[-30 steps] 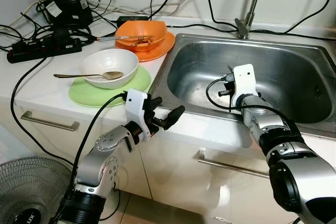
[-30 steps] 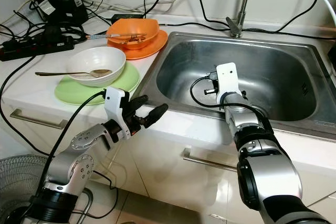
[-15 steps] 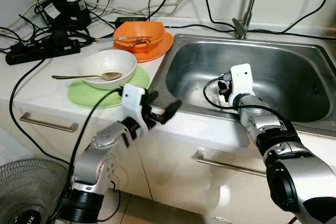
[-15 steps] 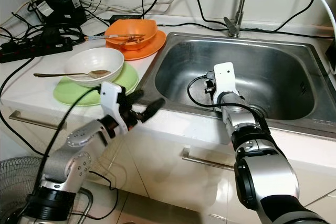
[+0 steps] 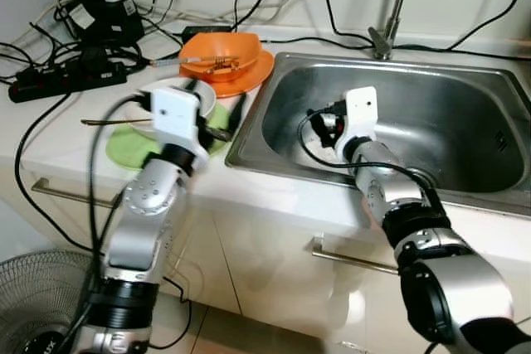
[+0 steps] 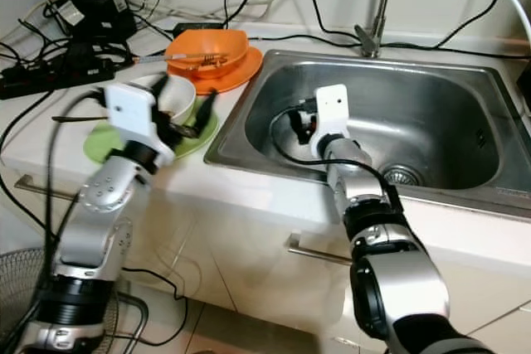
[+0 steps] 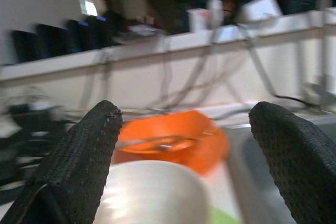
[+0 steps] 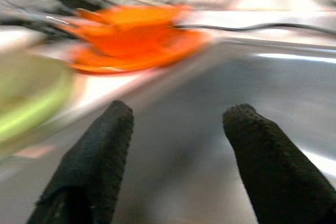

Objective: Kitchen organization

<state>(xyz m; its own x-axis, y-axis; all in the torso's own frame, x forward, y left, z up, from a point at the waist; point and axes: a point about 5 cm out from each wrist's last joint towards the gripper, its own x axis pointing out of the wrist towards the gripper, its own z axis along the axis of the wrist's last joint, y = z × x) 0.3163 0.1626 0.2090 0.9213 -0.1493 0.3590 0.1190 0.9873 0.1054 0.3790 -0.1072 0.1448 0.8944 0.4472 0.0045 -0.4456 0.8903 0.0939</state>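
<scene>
I expect the metal spoon to come free and the white bowl to stay in place when I lift, because the spoon's handle sticks out past the white bowl's rim.
A white bowl with a metal spoon in it sits on a green plate on the counter. Behind it an orange bowl holding utensils rests on an orange plate. My left gripper hovers open just above the white bowl's near right rim. In the left wrist view its fingers frame the white bowl and the orange bowl. My right gripper is open, above the steel sink at about rim height, pointing at its left wall; its fingers are apart with nothing between them.
A power strip, adapters and tangled cables crowd the counter's back left. The faucet rises behind the sink, whose drain lies at its front. Drawer handles run below the counter edge. A fan stands on the floor at lower left.
My left arm has risen from just above the counter's front edge to over the white bowl. My right gripper has swung left inside the sink towards its left wall.
</scene>
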